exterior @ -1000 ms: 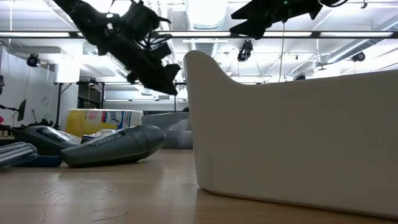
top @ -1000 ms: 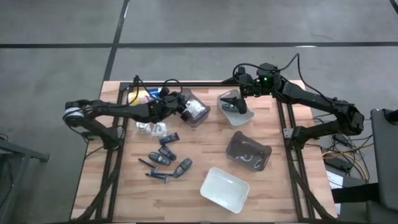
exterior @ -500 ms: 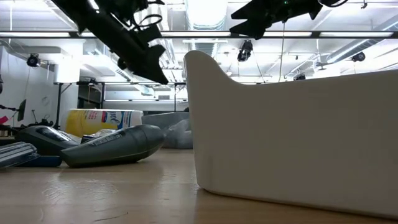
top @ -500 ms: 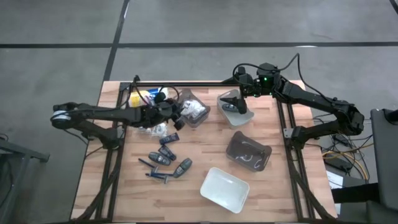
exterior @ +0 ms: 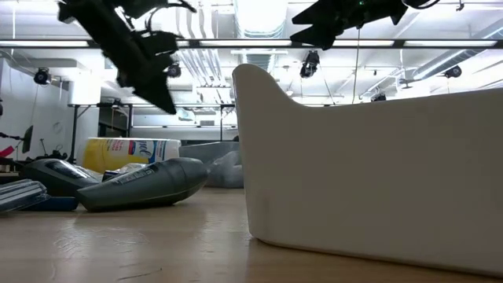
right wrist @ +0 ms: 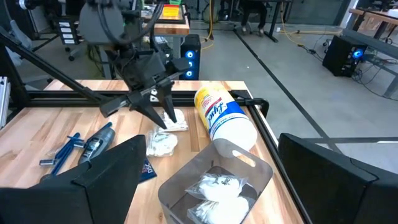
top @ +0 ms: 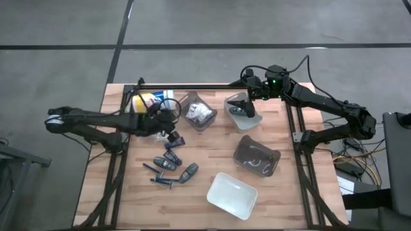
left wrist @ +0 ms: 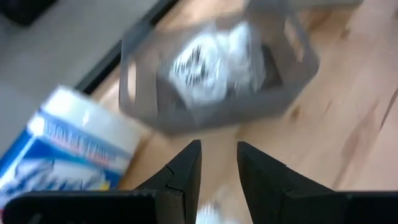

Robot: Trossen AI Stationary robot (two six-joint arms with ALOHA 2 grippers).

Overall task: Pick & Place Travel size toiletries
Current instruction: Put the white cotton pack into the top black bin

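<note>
I should continue to lower my left gripper until its open fingers straddle the loose white packet (right wrist: pixel 162 143) near the blue sachet, since that packet lies clear of the canister.
My left gripper (top: pixel 172 135) (left wrist: pixel 216 149) hangs open above the table, left of a clear bin (top: pixel 198 112) that holds white packets (left wrist: pixel 214 59). It points down at loose white packets (right wrist: pixel 163 143) lying on the wood. Nearer the front lie dark grey-blue oblong pieces (top: pixel 170 158) and thin blue sticks (top: pixel 160 182). My right gripper (top: pixel 243 106) (exterior: pixel 330 27) waits open, high above a second clear bin (top: pixel 247 120) at the far side, with nothing between its fingers.
A white canister with a yellow label (top: pixel 144 101) lies on its side at the far left, behind my left gripper. A smoky bin (top: pixel 257 156) sits right of centre. A white tray (top: pixel 231 194) stands near the front edge and fills much of the low view.
My left gripper has drawn back from above the packet bin toward the table's left and near side. It has tipped further downward and now hangs over the loose white packets. The gap between its fingers looks unchanged.
</note>
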